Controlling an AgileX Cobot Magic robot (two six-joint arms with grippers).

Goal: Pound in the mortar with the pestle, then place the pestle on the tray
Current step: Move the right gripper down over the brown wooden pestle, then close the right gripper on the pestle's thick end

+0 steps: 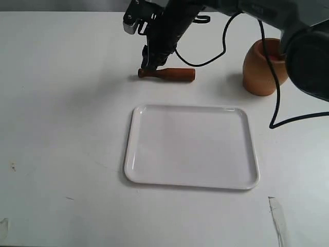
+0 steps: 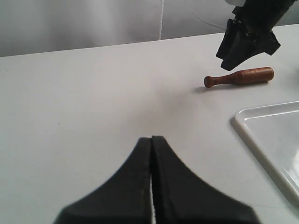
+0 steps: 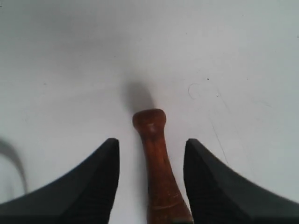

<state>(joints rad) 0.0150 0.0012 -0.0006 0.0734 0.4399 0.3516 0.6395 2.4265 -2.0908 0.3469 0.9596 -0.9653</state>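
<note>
My right gripper's open fingers are still above the pestle's thin handle (image 3: 158, 161), its thick end free for pounding, so I'll keep lowering until they can close behind the knob (image 1: 141, 73).
The reddish-brown pestle (image 1: 167, 73) lies flat on the table behind the white tray (image 1: 132, 135), its knob end pointing left. My right gripper (image 1: 149, 64) reaches across from the right and hangs over the thin handle. In the right wrist view its open fingers stand either side of the pestle (image 3: 156, 172), apart from the wood, with the right gripper (image 3: 152, 142) near the knob. The light-brown mortar (image 1: 261, 67) stands upright at the back right. My left gripper (image 2: 152, 138) is shut on nothing, high over bare table; from there the pestle (image 2: 240, 76) shows far off.
A black cable (image 1: 275, 98) trails from the right arm past the mortar toward the tray's right side. A tray corner (image 2: 247, 127) shows in the left wrist view. The right arm's bulk (image 1: 308, 56) hangs over the back right corner.
</note>
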